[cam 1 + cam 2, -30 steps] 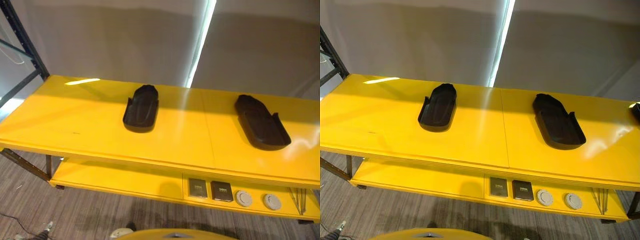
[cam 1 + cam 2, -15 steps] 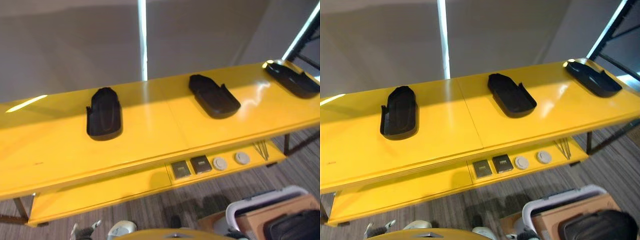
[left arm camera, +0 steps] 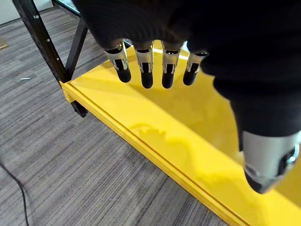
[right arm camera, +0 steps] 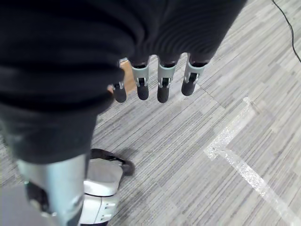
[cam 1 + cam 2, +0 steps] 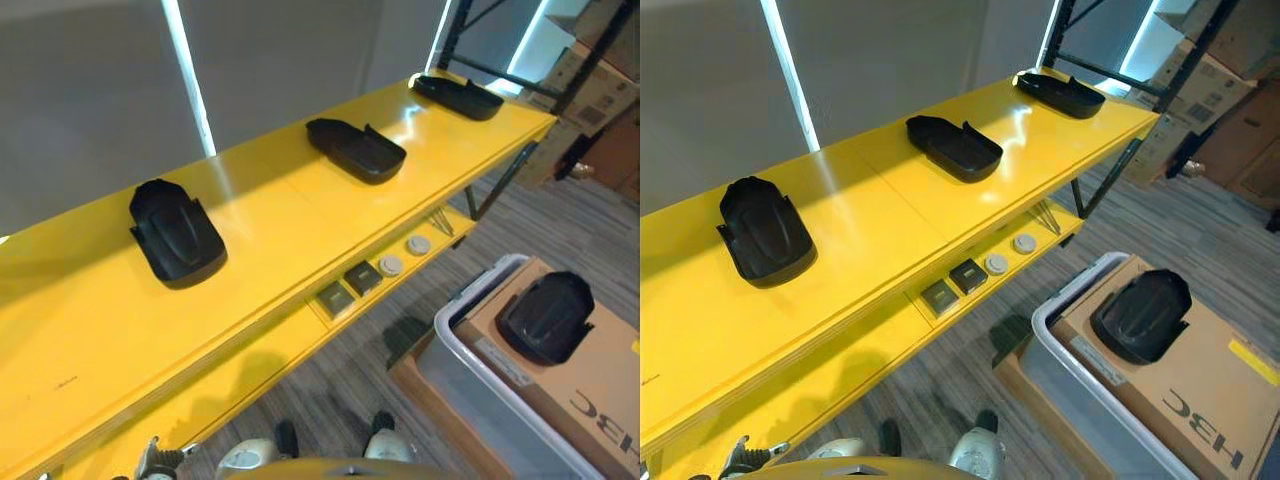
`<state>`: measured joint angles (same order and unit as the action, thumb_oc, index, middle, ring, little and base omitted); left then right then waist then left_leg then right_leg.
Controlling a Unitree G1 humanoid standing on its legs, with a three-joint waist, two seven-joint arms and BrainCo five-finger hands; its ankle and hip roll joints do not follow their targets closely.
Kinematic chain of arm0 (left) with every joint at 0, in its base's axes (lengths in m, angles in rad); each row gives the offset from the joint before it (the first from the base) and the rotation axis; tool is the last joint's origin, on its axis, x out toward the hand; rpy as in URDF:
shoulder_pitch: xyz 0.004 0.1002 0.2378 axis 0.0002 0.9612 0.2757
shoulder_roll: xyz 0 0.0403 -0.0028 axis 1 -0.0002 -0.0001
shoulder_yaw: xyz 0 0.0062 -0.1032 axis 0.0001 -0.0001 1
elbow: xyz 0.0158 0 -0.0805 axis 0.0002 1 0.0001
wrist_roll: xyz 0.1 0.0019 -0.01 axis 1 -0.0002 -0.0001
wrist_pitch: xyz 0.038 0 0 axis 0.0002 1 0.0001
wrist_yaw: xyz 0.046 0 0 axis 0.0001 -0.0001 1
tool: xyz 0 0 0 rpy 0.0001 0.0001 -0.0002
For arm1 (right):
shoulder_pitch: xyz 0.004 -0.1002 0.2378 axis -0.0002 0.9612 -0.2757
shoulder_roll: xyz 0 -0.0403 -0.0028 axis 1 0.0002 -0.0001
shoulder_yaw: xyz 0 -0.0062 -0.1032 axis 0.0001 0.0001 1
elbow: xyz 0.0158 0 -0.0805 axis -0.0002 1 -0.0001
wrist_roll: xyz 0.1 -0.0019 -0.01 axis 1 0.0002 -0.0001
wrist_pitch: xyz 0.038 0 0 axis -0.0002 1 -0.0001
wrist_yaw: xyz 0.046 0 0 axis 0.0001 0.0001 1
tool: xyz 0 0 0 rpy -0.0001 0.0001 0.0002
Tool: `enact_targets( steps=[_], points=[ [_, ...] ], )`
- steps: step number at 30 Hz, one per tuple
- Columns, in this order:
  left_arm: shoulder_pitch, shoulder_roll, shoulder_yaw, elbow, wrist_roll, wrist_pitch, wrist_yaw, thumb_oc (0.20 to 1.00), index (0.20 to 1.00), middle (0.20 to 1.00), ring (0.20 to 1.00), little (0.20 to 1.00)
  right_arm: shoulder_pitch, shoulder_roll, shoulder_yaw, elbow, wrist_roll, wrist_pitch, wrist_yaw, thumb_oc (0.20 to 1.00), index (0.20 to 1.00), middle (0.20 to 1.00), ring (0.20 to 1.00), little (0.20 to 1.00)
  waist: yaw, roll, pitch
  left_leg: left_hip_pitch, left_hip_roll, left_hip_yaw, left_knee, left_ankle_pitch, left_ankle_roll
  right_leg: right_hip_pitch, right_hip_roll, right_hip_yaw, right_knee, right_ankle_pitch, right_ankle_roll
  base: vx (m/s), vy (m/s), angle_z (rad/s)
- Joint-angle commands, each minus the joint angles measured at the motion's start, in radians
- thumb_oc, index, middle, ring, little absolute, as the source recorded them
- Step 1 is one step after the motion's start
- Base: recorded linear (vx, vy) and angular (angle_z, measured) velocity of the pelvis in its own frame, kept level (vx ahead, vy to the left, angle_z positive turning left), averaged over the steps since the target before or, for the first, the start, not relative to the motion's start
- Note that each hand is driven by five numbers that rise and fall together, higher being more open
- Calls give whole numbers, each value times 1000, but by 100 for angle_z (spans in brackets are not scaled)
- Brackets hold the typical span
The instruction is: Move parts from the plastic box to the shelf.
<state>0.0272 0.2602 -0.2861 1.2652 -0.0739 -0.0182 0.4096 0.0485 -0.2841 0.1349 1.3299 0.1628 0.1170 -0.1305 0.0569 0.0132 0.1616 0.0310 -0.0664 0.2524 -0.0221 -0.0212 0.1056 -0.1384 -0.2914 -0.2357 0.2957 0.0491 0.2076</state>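
Observation:
My gripper will bring up only the black part [image 5: 547, 316] and uncover plain cardboard when it lifts, because a single rim [image 5: 545, 358] lies low against the cardboard.
Three black moulded parts lie on top of the yellow shelf [image 5: 270, 215]: one on the left [image 5: 175, 232], one in the middle [image 5: 355, 150] and one at the far right end [image 5: 458, 96]. On the floor at the lower right stands the grey plastic box [image 5: 480, 300]. A cardboard box [image 5: 600, 380] lies in it, with another black part [image 5: 545, 317] on top. My left hand [image 3: 146, 70] hangs open over the lower yellow board and holds nothing. My right hand [image 4: 162, 84] hangs open above the carpet, also holding nothing.
Two dark square pieces [image 5: 345, 290] and two round white pieces [image 5: 405, 255] sit on the lower board. A black rack upright [image 5: 450, 30] and stacked cardboard boxes [image 5: 590, 80] stand past the shelf's right end. Grey carpet lies between the shelf and the box.
The camera has swung to the right, which brings the plastic box and its part into view. The parts on the shelf lie where they were.

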Motion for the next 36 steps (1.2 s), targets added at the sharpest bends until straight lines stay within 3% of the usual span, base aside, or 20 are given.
enact_targets(
  steps=[1,4,8,9,11,14,16,19,20,23,24,27,28,36],
  points=[
    [-45,27,18,-28,6,14,2,1000,1000,1000,1000,1000,-16,-24,29,15,22,-34,-3,1000,1000,1000,1000,1000,30,-25,-15,31,3,-26,129,-172,-11,46,8,-66,-146,80,9,-41,-152,-37],
    [-63,25,1,-36,7,17,-5,1000,1000,1000,1000,1000,-16,-19,27,10,27,-55,0,1000,1000,1000,1000,1000,46,-29,-25,39,16,17,104,-165,-19,70,-4,-145,-201,85,16,-7,-231,-64],
    [-74,26,-19,-42,30,24,-9,1000,1000,1000,1000,1000,-8,-2,23,6,57,-87,-2,1000,1000,1000,1000,1000,29,-35,-30,42,41,35,102,-158,-35,75,22,-149,-225,70,18,24,-299,-60],
    [-72,23,-25,-42,63,20,-15,1000,1000,1000,1000,1000,-1,7,23,0,66,-105,-13,1000,1000,1000,1000,1000,17,-37,-36,48,65,51,87,-143,-53,91,48,-150,-246,52,8,42,-409,-46],
    [-72,23,-27,-43,63,19,-15,1000,1000,1000,1000,1000,1,8,23,-1,67,-108,-14,1000,1000,1000,1000,1000,15,-37,-37,51,70,54,82,-139,-56,94,53,-150,-251,50,5,25,-252,-60],
    [-71,3,-34,-39,64,-4,-14,1000,1000,1000,1000,1000,-1,4,33,-9,38,-146,-24,1000,1000,1000,1000,1000,-14,-42,-53,58,144,91,93,-115,-109,127,114,-134,-322,32,-38,40,-426,-13],
    [-70,-2,-35,-39,58,-9,-10,1000,1000,1000,1000,1000,-6,0,35,-14,30,-149,-21,1000,1000,1000,1000,1000,-18,-43,-54,52,161,96,113,-115,-120,129,123,-130,-330,30,-47,17,-289,-26],
    [-76,-25,-36,-40,28,-16,10,1000,1000,1000,1000,1000,-35,-19,59,-44,7,-147,-15,1000,1000,1000,1000,1000,-17,-50,-43,-16,227,66,272,-72,-165,139,153,-110,-348,17,-83,1,-292,-40],
    [-79,-34,-34,-48,14,-15,21,1000,1000,1000,1000,1000,-53,-33,82,-67,3,-139,-9,1000,1000,1000,1000,1000,-5,-48,-29,-75,251,-2,390,-25,-185,145,175,-85,-351,5,-107,8,-260,-67],
    [-78,-38,-28,-63,2,-6,25,1000,1000,1000,1000,1000,-78,-50,113,-91,20,-125,4,1000,1000,1000,1000,1000,22,-42,-6,-151,230,-122,524,4,-180,158,202,-29,-345,-13,-135,25,-155,-90],
    [-76,-35,-31,-75,4,6,36,1000,1000,1000,1000,1000,-98,-59,131,-100,47,-116,9,1000,1000,1000,1000,1000,39,-44,6,-185,174,-162,497,16,-156,159,205,-3,-343,-14,-143,25,-22,-100],
    [-73,-32,-37,-82,-4,11,41,1000,1000,1000,1000,1000,-115,-61,137,-98,73,-121,14,1000,1000,1000,1000,1000,50,-37,13,-167,140,-171,382,13,-154,171,205,3,-346,-22,-134,69,83,-75],
    [-71,-24,-43,-83,-11,10,32,1000,1000,1000,1000,1000,-123,-65,144,-109,84,-128,2,1000,1000,1000,1000,1000,50,-17,12,-156,119,-179,189,50,-170,181,201,0,-347,-27,-120,182,271,-39],
    [-54,0,-34,-114,-28,9,35,1000,1000,1000,1000,1000,-105,-72,157,-375,199,-142,-115,1000,1000,1000,1000,1000,41,12,10,-82,92,-210,52,35,-149,151,174,-10,-278,-55,-108,62,149,-31]
  ],
)
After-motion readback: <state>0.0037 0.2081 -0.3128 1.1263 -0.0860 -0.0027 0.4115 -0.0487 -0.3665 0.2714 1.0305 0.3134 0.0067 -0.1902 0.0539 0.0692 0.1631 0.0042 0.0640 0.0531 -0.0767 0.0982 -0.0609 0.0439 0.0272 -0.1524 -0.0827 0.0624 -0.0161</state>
